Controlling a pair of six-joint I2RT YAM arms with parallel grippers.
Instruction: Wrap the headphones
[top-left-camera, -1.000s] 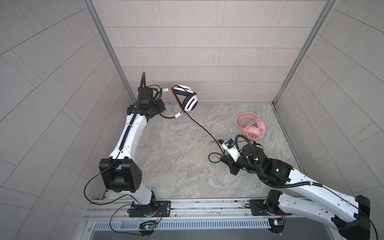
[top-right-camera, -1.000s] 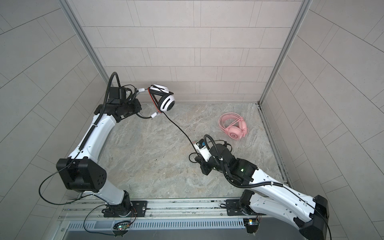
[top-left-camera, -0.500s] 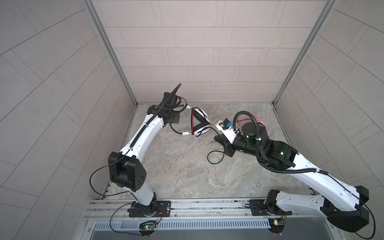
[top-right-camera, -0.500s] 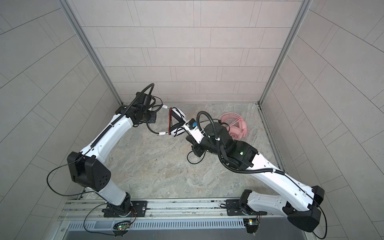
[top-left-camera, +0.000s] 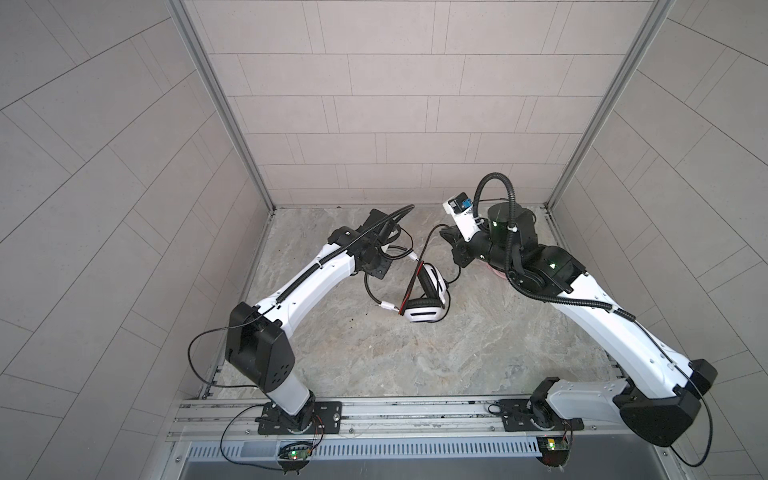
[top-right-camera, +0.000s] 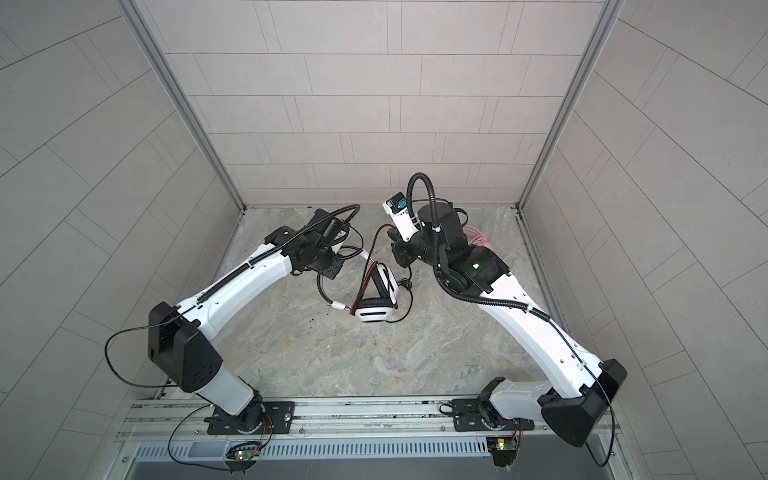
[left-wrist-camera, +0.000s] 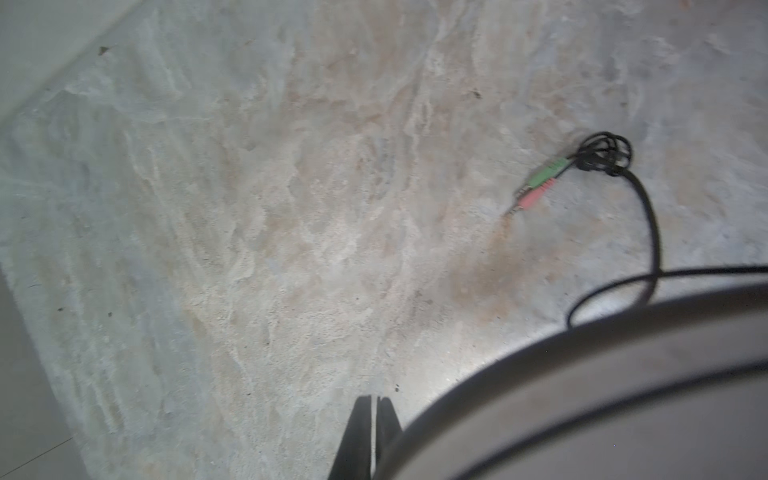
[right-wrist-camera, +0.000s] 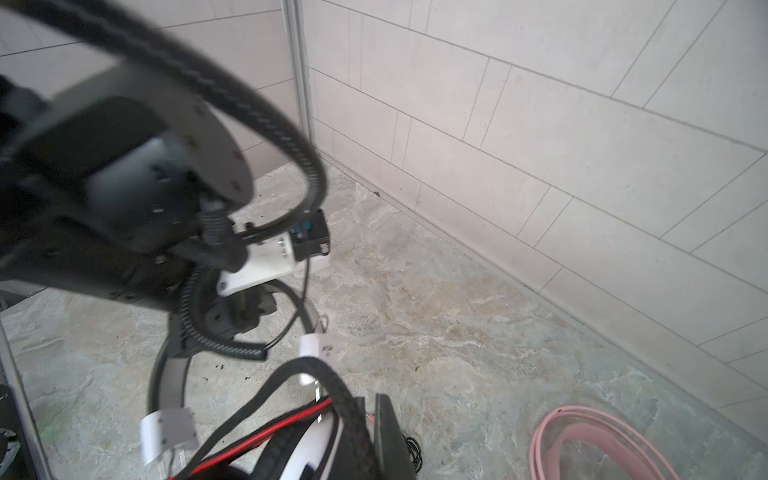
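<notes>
The black cable (top-left-camera: 426, 243) is stretched across the cups and the headband is in my left gripper, so my right gripper should carry on going around the far cup (top-left-camera: 433, 280) and let go there.
The white-and-black headphones (top-left-camera: 422, 313) hang low over the middle of the stone floor, cups down. My left gripper (top-left-camera: 375, 272) is shut on their thin headband (right-wrist-camera: 166, 374), which sweeps past the closed fingertips (left-wrist-camera: 365, 419) in the left wrist view. My right gripper (top-left-camera: 448, 236) stands just behind them, shut on the black cable (top-left-camera: 428, 245), which runs into its jaws (right-wrist-camera: 370, 401). The cable's green and pink plug (left-wrist-camera: 538, 183) lies on the floor by a small coil. The pink headphones (top-right-camera: 478, 237) lie at the back right, mostly hidden under the right arm.
Tiled walls close in the floor at the back (top-left-camera: 395, 124) and on both sides. Metal corner posts (top-left-camera: 561, 199) stand at the back. The arm bases sit on a rail (top-left-camera: 374, 415) along the front edge. Both wrists are close together near the back middle.
The left arm brought the white-and-black headphones from the back left corner down to the middle. The right arm rose from the front middle to the back, over the pink headphones, with the cable now slack.
</notes>
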